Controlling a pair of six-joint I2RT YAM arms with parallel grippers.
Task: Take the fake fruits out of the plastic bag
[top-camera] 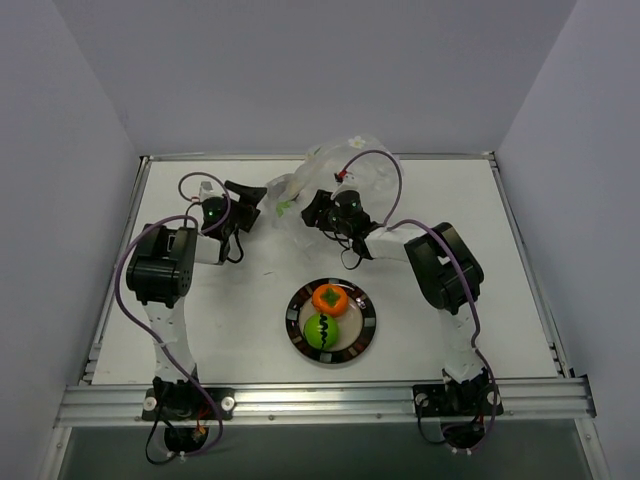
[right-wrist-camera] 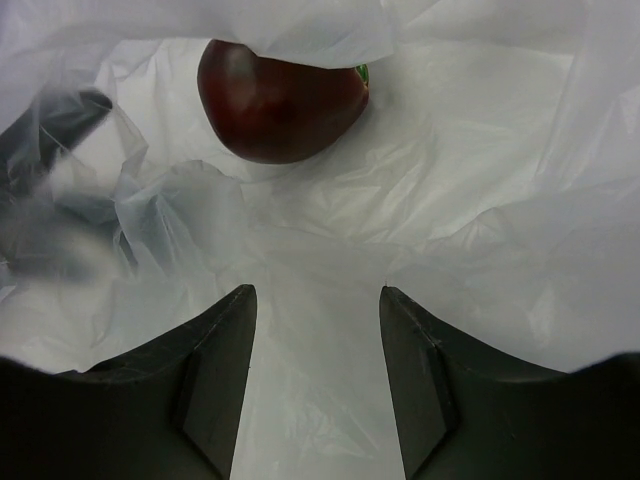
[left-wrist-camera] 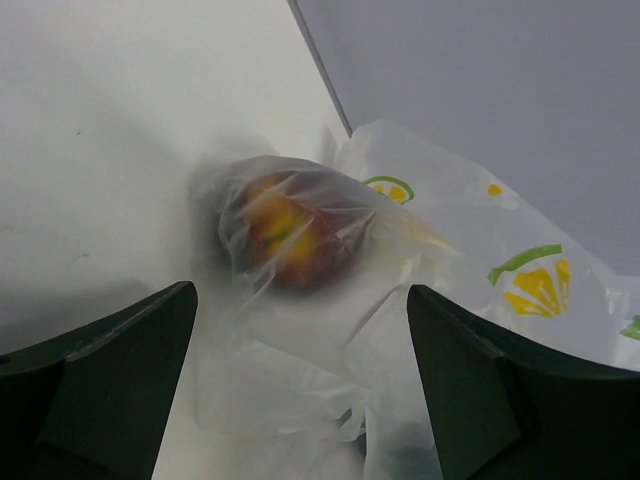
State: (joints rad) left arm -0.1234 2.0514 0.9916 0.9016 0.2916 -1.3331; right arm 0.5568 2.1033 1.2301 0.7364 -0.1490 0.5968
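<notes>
The maroon fruit lies (left-wrist-camera: 288, 228) behind the bag's plastic at my left gripper, so next I bring that gripper around to hold the bag's opening for my right gripper.
The clear plastic bag (top-camera: 345, 165) printed with lemons lies crumpled at the back middle of the table. The dark maroon fruit (right-wrist-camera: 280, 100) is inside it, ahead of my right gripper (right-wrist-camera: 315, 292), which is open and reaches into the bag's mouth (top-camera: 305, 208). The left wrist view shows the same fruit (left-wrist-camera: 290, 235) through the plastic (left-wrist-camera: 480, 250). My left gripper (left-wrist-camera: 300, 295) is open and empty just left of the bag (top-camera: 252, 203). The orange fruit (top-camera: 330, 298) and the green fruit (top-camera: 322, 329) sit on the plate.
The round black-rimmed plate (top-camera: 368, 325) stands in the front middle between the two arms. The table's back edge and the wall run close behind the bag.
</notes>
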